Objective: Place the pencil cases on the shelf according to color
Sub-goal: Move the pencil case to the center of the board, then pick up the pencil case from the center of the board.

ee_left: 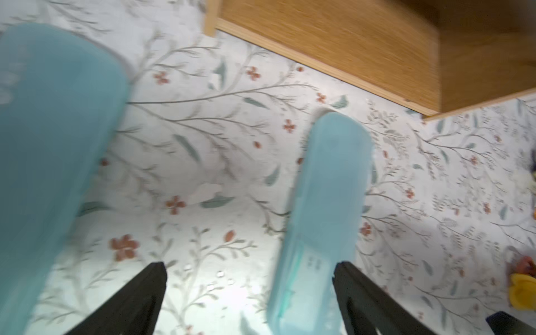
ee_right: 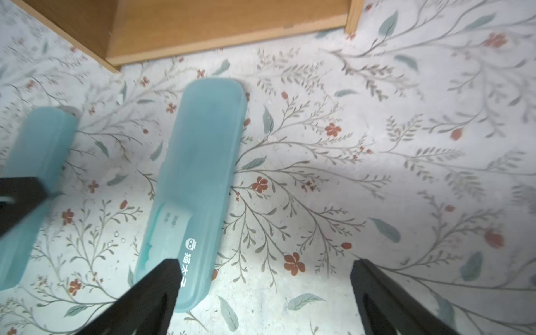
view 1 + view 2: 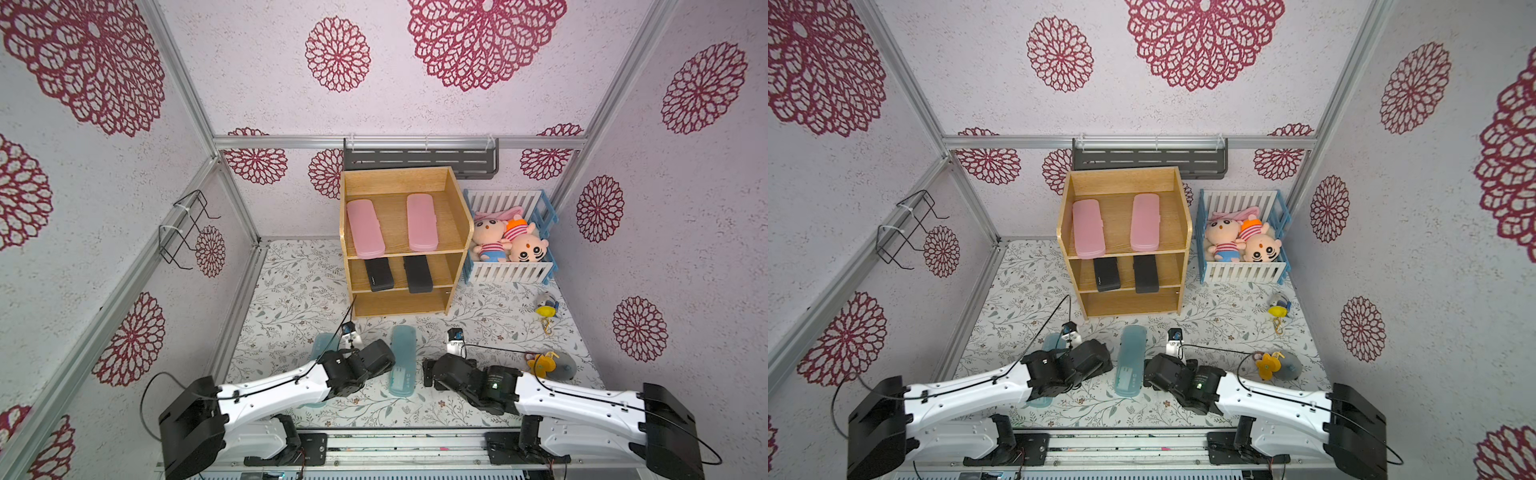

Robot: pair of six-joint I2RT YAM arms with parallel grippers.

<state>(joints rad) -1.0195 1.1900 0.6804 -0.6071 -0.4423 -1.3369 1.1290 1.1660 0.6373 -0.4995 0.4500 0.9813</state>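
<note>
Next, I move my left gripper away to the other blue case (image 3: 322, 345) while my right gripper takes the middle blue case (image 3: 403, 360), because my two grippers are on either side of that middle case.
The wooden shelf (image 3: 457, 216) stands at the back with two pink pencil cases (image 3: 365, 228) (image 3: 422, 222) on its top tier and two black ones (image 3: 379, 274) (image 3: 417, 273) on the middle tier. Two translucent blue cases lie on the floral table in front of it. One (image 3: 402, 360) lies between the two arms; the other (image 3: 322, 347) is partly hidden under the left arm. My left gripper (image 1: 251, 269) is open just above the table, the middle blue case (image 1: 327, 203) beside one finger. My right gripper (image 2: 266, 266) is open too, that same case (image 2: 200, 174) by one fingertip.
A white-and-blue crib (image 3: 509, 272) with plush toys stands right of the shelf. A dark grey rack (image 3: 419, 160) hangs on the back wall and a wire holder (image 3: 187, 228) on the left wall. Small toys (image 3: 546, 309) (image 3: 548, 365) lie at the table's right side.
</note>
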